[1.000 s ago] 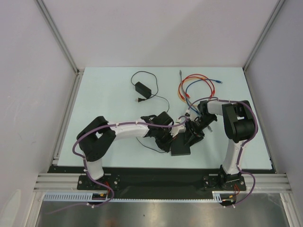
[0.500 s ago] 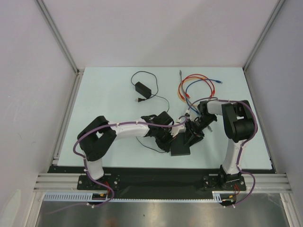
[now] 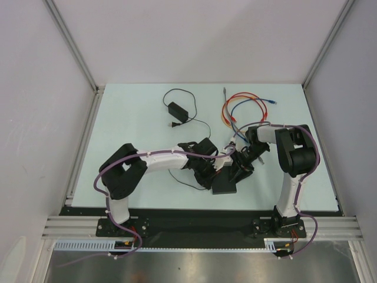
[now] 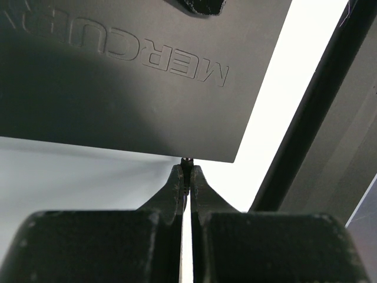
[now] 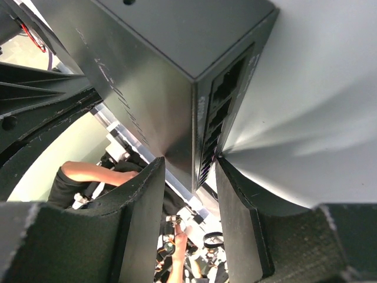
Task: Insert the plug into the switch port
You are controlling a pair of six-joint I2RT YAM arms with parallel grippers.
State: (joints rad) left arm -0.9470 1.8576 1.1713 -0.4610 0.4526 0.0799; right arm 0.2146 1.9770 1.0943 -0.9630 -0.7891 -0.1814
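The plug is only a little way in at the switch's slanting edge (image 4: 187, 158). My left gripper should open and grip the plug's body (image 4: 187, 172) straighter to the switch before it pushes the plug deeper.
The switch is a flat matte black box (image 3: 224, 185) near the table's front middle; its broad lettered face (image 4: 147, 100) fills the left wrist view. My left gripper (image 4: 187, 171) (image 3: 207, 171) is shut on a small black plug (image 4: 187, 160). The plug's tip meets the box's narrow lower edge, and the switch port there is hidden behind it. My right gripper (image 5: 189, 165) (image 3: 238, 166) is shut across the thickness of the box (image 5: 147, 88) at one corner. A row of sockets (image 5: 227, 100) shows on the narrow side between its fingers.
A small black power adapter (image 3: 176, 109) with a thin cord lies at the back left. A tangle of red, orange and blue cables (image 3: 241, 106) lies at the back right. A thin black cord (image 3: 188, 181) trails on the table beside my left gripper.
The left arm's elbow has shifted slightly. Both grippers, the plug and the box stay where they were.
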